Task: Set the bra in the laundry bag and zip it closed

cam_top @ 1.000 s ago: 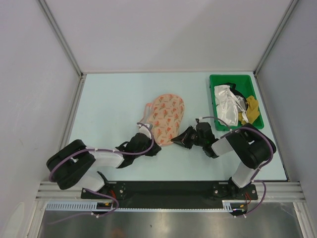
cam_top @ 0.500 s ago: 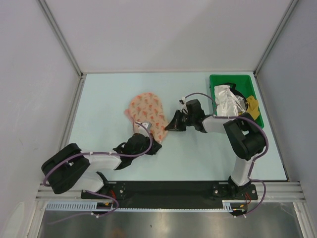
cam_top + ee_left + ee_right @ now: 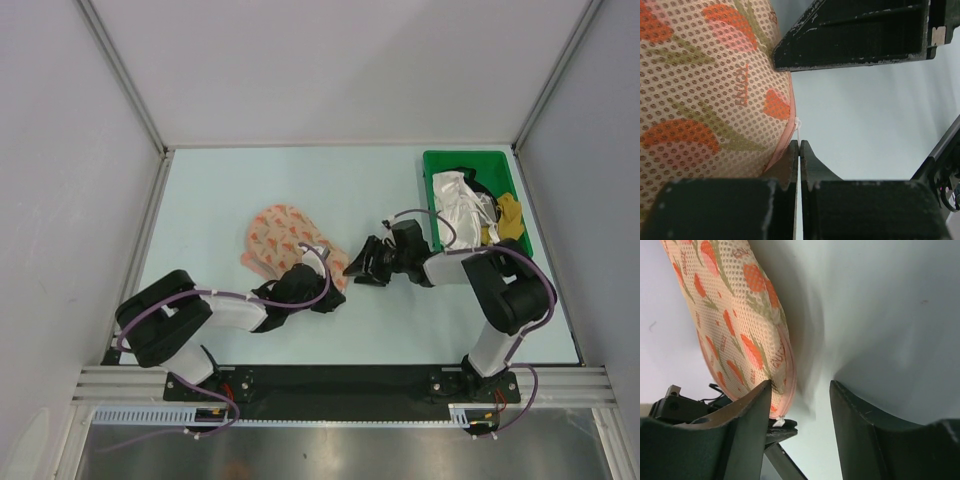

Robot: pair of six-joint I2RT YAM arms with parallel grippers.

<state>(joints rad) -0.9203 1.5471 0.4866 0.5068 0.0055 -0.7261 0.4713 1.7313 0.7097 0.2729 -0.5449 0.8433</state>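
Note:
My right gripper has the laundry bag's pink edge lying loose between its open fingers. It should pinch that edge before my left gripper pulls the white zip tab.
The laundry bag lies folded shut on the table, its orange-speckled mesh outside facing up. It fills the left wrist view as laundry bag and shows at upper left in the right wrist view as laundry bag. My left gripper is shut on a small white tab at the bag's pink zip edge, the left gripper pinching it at the tips. My right gripper stands open at the bag's end, and the bag's pink edge lies loose between the right gripper fingers. The bra is out of view.
A green plastic bin stands at the back right with white and yellow items inside. The right arm's elbow lies close in front of it. Grey walls close in the table on three sides.
My right gripper has opened and let go of the bag's edge after sweeping along it. The bag has shifted left and turned, and my left gripper has moved right while staying shut.

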